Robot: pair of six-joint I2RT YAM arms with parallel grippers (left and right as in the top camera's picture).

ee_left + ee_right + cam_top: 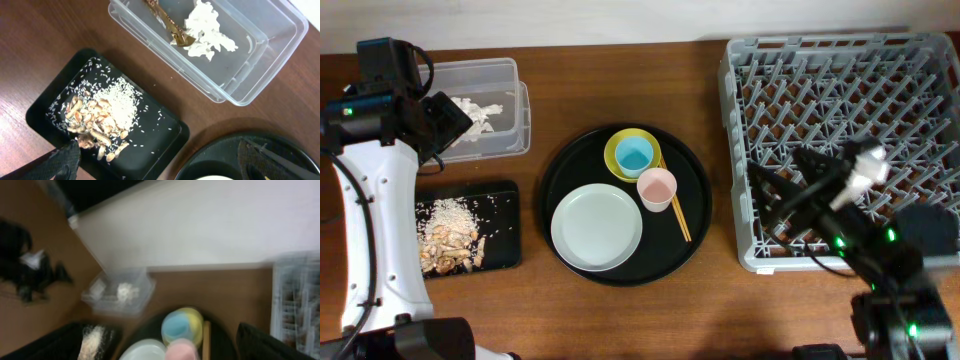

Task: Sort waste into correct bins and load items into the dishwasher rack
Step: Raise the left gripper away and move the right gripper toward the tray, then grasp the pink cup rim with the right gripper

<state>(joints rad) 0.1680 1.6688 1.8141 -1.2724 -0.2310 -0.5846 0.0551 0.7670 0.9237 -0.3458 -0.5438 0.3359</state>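
Observation:
The pink cup's rim is open and clear by the grey plate, so I keep my right gripper approaching the pink cup until the fingers straddle it.
The clear bin holds crumpled white paper and a brown-gold wrapper scrap. Rice and brown food pieces lie in the shallow black bin. On the round black tray sit a grey plate, a yellow bowl with a light-blue cup in it, a pink cup and chopsticks. My left gripper hangs open over the clear bin's left end. My right gripper stands open above the dishwasher rack, empty.
The rack fills the right side of the table. The round tray lies mid-table between the bins and the rack. Bare brown tabletop runs along the front edge. A white wall stands behind the table.

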